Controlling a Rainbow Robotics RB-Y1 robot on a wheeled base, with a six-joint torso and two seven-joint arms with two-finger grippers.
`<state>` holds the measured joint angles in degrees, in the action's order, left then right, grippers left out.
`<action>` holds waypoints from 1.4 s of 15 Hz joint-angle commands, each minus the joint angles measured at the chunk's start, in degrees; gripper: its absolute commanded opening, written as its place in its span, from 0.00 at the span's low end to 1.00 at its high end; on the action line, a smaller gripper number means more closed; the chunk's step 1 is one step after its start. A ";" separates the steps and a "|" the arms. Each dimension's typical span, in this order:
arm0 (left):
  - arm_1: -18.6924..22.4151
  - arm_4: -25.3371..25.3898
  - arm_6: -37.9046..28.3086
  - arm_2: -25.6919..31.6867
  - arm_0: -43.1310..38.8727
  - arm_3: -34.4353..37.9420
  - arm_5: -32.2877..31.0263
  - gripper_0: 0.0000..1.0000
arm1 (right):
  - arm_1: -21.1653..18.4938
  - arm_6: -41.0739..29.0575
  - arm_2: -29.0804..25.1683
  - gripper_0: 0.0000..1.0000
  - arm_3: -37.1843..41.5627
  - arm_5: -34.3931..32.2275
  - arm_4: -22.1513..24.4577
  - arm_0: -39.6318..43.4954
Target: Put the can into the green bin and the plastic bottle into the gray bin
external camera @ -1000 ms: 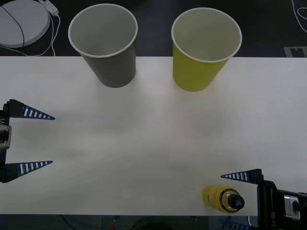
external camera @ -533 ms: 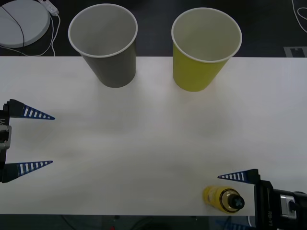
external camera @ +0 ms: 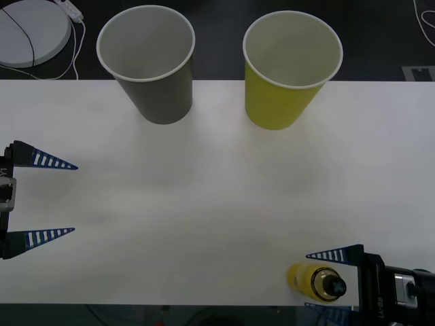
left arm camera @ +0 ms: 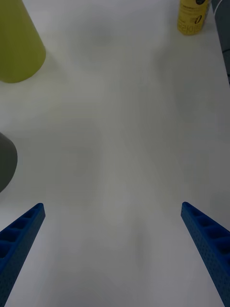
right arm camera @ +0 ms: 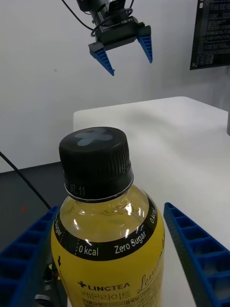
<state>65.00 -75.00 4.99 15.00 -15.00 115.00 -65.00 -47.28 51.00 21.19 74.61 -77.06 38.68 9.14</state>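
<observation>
The ribs of my right gripper's blue fingers (external camera: 340, 255) have open slots (external camera: 326, 256) between them. The blue fingers will therefore bend around the plastic bottle when I close them.
The plastic bottle (external camera: 315, 281), yellow with a black cap, stands at the table's near right edge. My right gripper (external camera: 307, 281) is open, one blue finger on each side of the bottle without touching it. In the right wrist view the bottle (right arm camera: 106, 235) stands close between the fingers (right arm camera: 199, 247). The gray bin (external camera: 151, 68) stands at the back left and the green bin (external camera: 289, 75) at the back right, both upright and empty. My left gripper (external camera: 75, 198) is open at the table's left edge, holding nothing. The can is out of view.
The white table (external camera: 204, 197) spreads wide between the bottle and the bins. A round white disc (external camera: 30, 27) with a cable lies beyond the back left corner. The left wrist view shows the green bin (left arm camera: 17, 43), the gray bin (left arm camera: 5, 163) and the bottle (left arm camera: 194, 17).
My right gripper has slid a little further left along the bottle, so its fingers reach further past it. The left arm, the bottle and both bins have not moved.
</observation>
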 commanded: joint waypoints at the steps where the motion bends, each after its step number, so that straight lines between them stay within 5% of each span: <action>1: 0.00 0.00 0.01 0.00 0.00 0.00 0.00 1.00 | 0.00 -0.12 -0.01 0.00 0.01 -0.02 -0.27 0.00; 11: 0.00 0.00 0.01 0.00 0.00 0.00 0.00 1.00 | -0.35 -0.20 -0.01 0.00 0.01 -1.16 -2.20 0.18; 17: 0.00 0.00 0.01 0.00 0.00 0.00 0.00 1.00 | -4.40 -0.56 -0.10 0.00 2.20 -1.43 -7.13 0.62; 21: 0.00 0.00 0.01 0.00 0.00 0.00 0.00 1.00 | -8.35 -1.08 -1.33 0.00 9.15 4.37 -12.05 4.31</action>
<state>65.00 -75.00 5.00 15.00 -15.00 115.00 -65.00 -54.92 50.06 20.31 81.95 -74.10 27.51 12.33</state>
